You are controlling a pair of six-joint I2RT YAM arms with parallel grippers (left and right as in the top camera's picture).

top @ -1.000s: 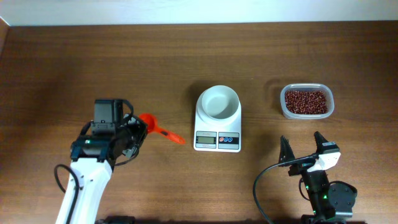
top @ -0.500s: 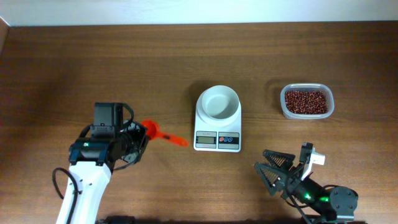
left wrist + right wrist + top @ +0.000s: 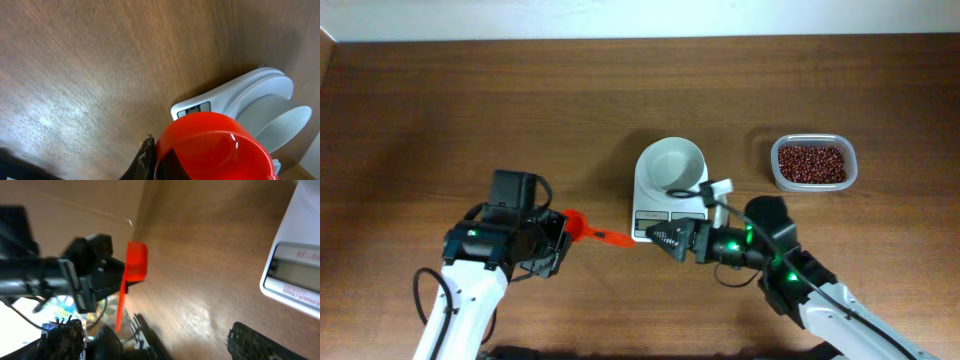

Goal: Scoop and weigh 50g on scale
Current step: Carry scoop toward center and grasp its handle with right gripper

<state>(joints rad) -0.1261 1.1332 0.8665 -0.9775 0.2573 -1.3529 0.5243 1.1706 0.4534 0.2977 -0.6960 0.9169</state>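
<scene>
My left gripper is holding the orange-red scoop by its cup (image 3: pixel 576 224), far from the clear tub. My right gripper should therefore take the handle (image 3: pixel 614 238) before scooping up beans.
The white scale (image 3: pixel 669 205) stands mid-table with its round white bowl (image 3: pixel 672 163) empty. The 50g of dark red-brown beans (image 3: pixel 811 162) lie in a clear tub at the right. My left gripper (image 3: pixel 563 231) is shut on the cup of an orange-red scoop (image 3: pixel 582 226), whose handle (image 3: pixel 615 239) points right toward the scale. My right gripper (image 3: pixel 663 238) is open, pointing left just in front of the scale's display, a little short of the handle tip. In the right wrist view the scoop (image 3: pixel 134 265) hangs ahead between my wide fingers (image 3: pixel 254 341). The left wrist view shows the scoop's cup (image 3: pixel 210 147) empty.
The clear tub (image 3: pixel 851 180) stands right of the scale near the back. My right arm (image 3: pixel 800 285) crosses the table's front right, and the left arm (image 3: pixel 460 290) the front left. Bare wood lies behind and left of the scale.
My right arm swung from the front right corner to just in front of the scale, gripper now pointing left at the scoop handle. The left gripper carried the scoop slightly right.
</scene>
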